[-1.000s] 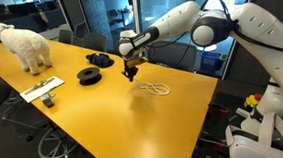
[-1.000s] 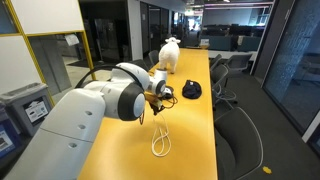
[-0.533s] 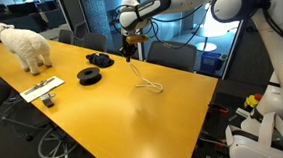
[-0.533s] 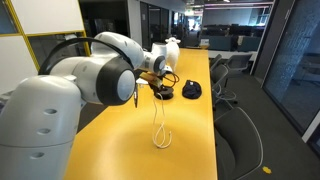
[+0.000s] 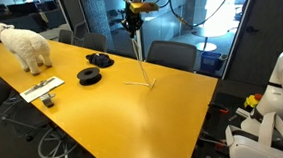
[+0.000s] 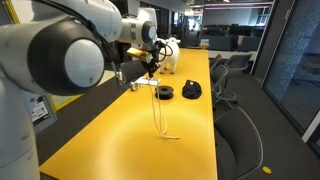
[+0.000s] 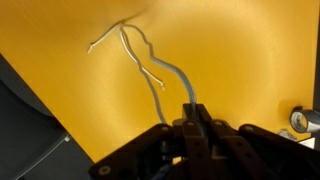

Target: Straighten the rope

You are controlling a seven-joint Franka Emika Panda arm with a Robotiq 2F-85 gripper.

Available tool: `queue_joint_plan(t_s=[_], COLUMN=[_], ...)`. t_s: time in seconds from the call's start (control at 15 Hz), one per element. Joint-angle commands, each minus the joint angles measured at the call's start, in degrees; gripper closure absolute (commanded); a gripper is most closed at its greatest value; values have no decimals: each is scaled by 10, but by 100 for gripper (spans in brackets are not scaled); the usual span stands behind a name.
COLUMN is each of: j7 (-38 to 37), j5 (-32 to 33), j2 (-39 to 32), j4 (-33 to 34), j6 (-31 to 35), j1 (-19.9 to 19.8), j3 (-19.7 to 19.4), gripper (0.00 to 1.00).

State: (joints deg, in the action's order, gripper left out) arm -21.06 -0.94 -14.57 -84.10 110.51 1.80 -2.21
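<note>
I should swing back toward the table's empty end (image 5: pixel 208 86) and lay the rope out lengthwise, since the rope's loose ends (image 5: pixel 145 84) lie bent and bunched under my gripper.
The rope (image 5: pixel 142 59) is a thin white cord. It hangs nearly straight from my gripper (image 5: pixel 133 22) down to the yellow table (image 5: pixel 94 122), where its lower end lies bent. It also shows in an exterior view (image 6: pixel 159 108) below the gripper (image 6: pixel 150 75). In the wrist view the gripper (image 7: pixel 192 125) is shut on the rope (image 7: pixel 150 72), which runs down to the table with loose ends spread out.
One black round coiled object lies on the table, seen also in an exterior view (image 6: pixel 164 93) (image 6: pixel 191 90). A white toy sheep (image 5: pixel 24 44) and a flat white item (image 5: pixel 44 91) are farther along. Chairs (image 5: pixel 170 55) line the table edges.
My gripper has risen high above the table with the rope in it. The rope's loop has been pulled out into a nearly straight hanging line.
</note>
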Motion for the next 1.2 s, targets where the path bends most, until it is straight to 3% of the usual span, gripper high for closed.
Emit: queue_joint_plan(t_s=[0.0, 0.73, 0.93, 1.13], j7=[-30, -21, -23, -36], j5=[29, 68, 100, 122], j2=[16, -55, -34, 3], j4=[33, 178, 161, 123], j6=[-56, -122, -113, -103], j1=[22, 93, 108, 97], j3=[10, 52, 46, 32], gripper=[93, 93, 93, 93])
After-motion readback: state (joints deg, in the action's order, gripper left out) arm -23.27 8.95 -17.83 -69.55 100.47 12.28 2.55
